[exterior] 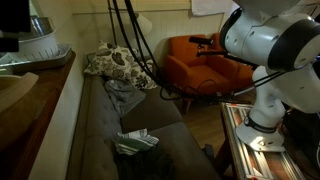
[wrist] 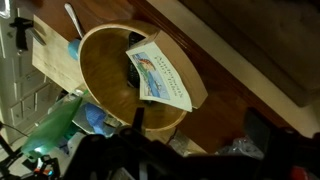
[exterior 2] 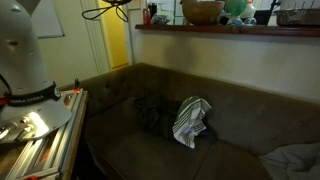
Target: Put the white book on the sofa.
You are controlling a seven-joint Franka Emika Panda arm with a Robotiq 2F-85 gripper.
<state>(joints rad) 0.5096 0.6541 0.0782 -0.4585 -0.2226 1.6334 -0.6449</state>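
Note:
I should keep moving my gripper in until its fingers are on both sides of the white book's end (wrist: 191, 88). That end stands above the bowl's rim (wrist: 176, 122), and my fingers are spread across its thickness.
A thick white book (wrist: 160, 75) with lines of print and a blue picture leans inside a big wooden bowl (wrist: 105, 70) on a wooden shelf, in the wrist view. My gripper (wrist: 198, 128) hangs above the shelf beside the bowl. Its dark fingers are spread apart with only bare wood between them, so it is open and empty. The gripper shows only in part at the top left edge of the first exterior view and is out of frame in the second. The long dark grey-brown sofa (exterior: 100, 130) (exterior 2: 240, 110) lies below the shelf in both exterior views. I cannot make out the book in either exterior view.
A small white and dark striped cloth (exterior: 135, 142) (exterior 2: 190, 120) lies on the seat. A floral pillow (exterior: 115, 65) sits at the sofa's far end, near an orange armchair (exterior: 200, 65). The bowl (exterior 2: 203, 12) stands among other items on the shelf. The robot base (exterior 2: 25, 70) stands on a metal table.

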